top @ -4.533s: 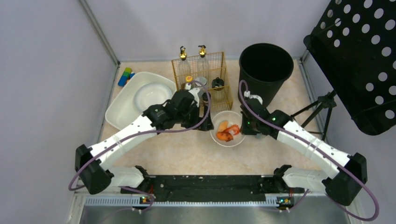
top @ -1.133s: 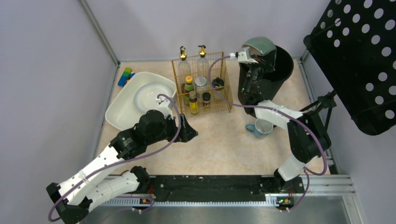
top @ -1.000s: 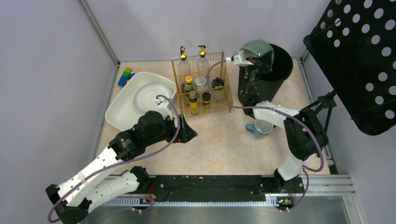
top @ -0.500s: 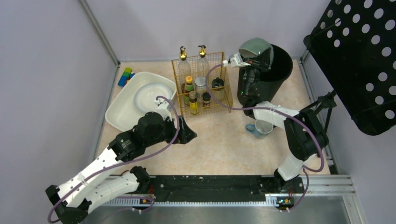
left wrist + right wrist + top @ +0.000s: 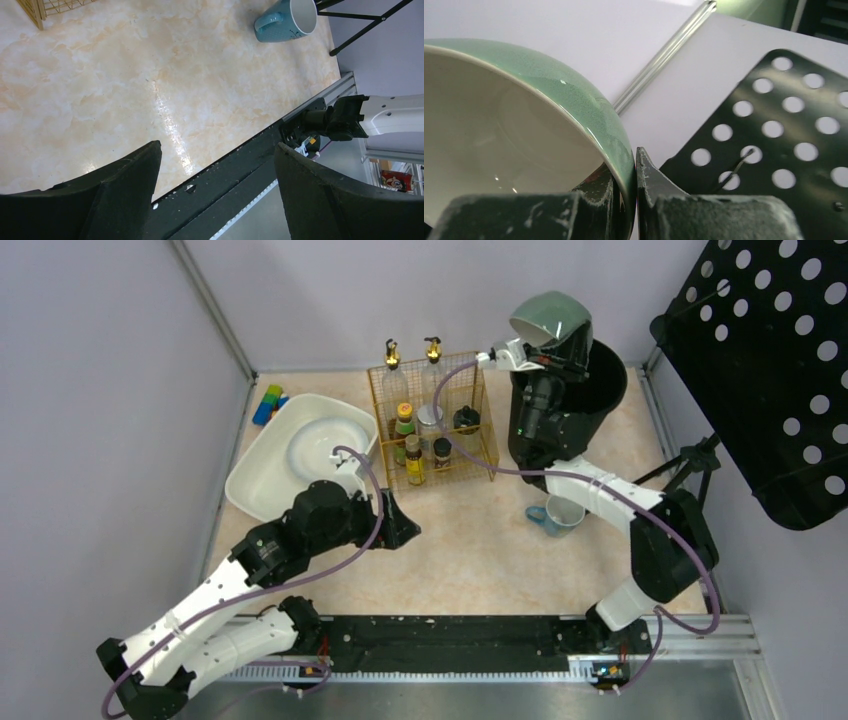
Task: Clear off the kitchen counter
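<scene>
Next, I hand the green bowl [image 5: 550, 314] from my right gripper to my left gripper over the counter's middle [image 5: 450, 515], because the bowl in my right gripper is far from the white tub.
A green bowl [image 5: 550, 318] with a white inside [image 5: 499, 125] hangs tipped on its side above the black bin [image 5: 600, 380]. My right gripper [image 5: 538, 348] is shut on its rim, one finger inside and one outside [image 5: 634, 167]; the part of the inside I see holds nothing. A blue mug [image 5: 560, 512] stands on the beige marbled kitchen counter [image 5: 470, 550], below the right arm. My left gripper [image 5: 402, 525] hovers open and empty above the counter's middle [image 5: 217, 146]. In its wrist view the mug [image 5: 287, 20] is far ahead.
A white oval tub [image 5: 250, 475] holding a white plate sits at the back left. Coloured blocks [image 5: 268, 403] lie behind it. A gold wire rack [image 5: 480, 415] with bottles and jars stands at the back centre. A black perforated panel [image 5: 770, 370] on a tripod [image 5: 680, 470] stands at the right.
The right gripper has lifted the bowl from the counter to above the bin and tilted it; the orange food is gone. In the last second it rose slightly. The left arm has drawn back.
</scene>
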